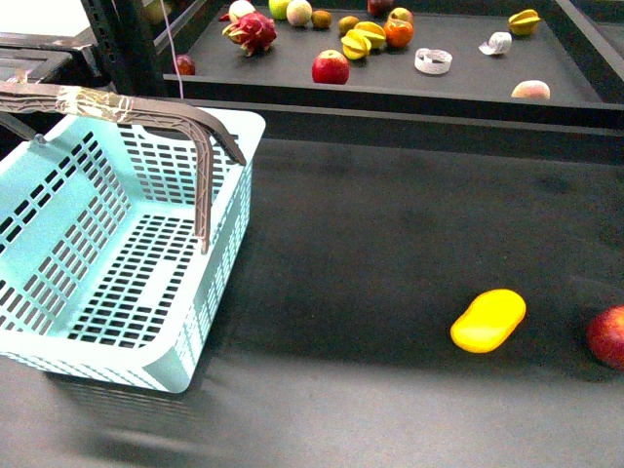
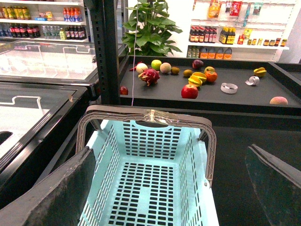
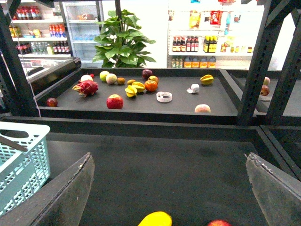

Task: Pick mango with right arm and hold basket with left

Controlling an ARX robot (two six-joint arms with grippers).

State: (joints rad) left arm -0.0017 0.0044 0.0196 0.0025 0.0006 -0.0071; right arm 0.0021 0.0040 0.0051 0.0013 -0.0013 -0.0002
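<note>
The light-blue basket [image 1: 127, 249] will tip when the robot lifts it, because the raised handle joins the basket's rim only at the handle's two ends [image 1: 203, 239].
The yellow mango [image 1: 488, 320] lies on the dark table at the right front, with a red apple [image 1: 607, 336] just right of it. The light-blue basket [image 1: 58, 185] stands at the left, its taped grey-brown handle [image 1: 117, 107] raised. Neither arm shows in the front view. In the left wrist view my left gripper [image 2: 174, 188] is open a way back from the empty basket [image 2: 141, 188], its fingers [image 2: 56, 193] spread wide. In the right wrist view my right gripper [image 3: 171, 188] is open and empty; the mango [image 3: 155, 219] and apple [image 3: 218, 222] show between its fingers at the frame edge.
A raised black shelf [image 1: 468, 88] at the back holds a dragon fruit [image 1: 253, 31], an apple [image 1: 331, 67], starfruit [image 1: 363, 41], an orange, tape rolls and other fruit. Black uprights [image 1: 122, 44] stand behind the basket. A freezer case [image 2: 42, 61] lies to the left.
</note>
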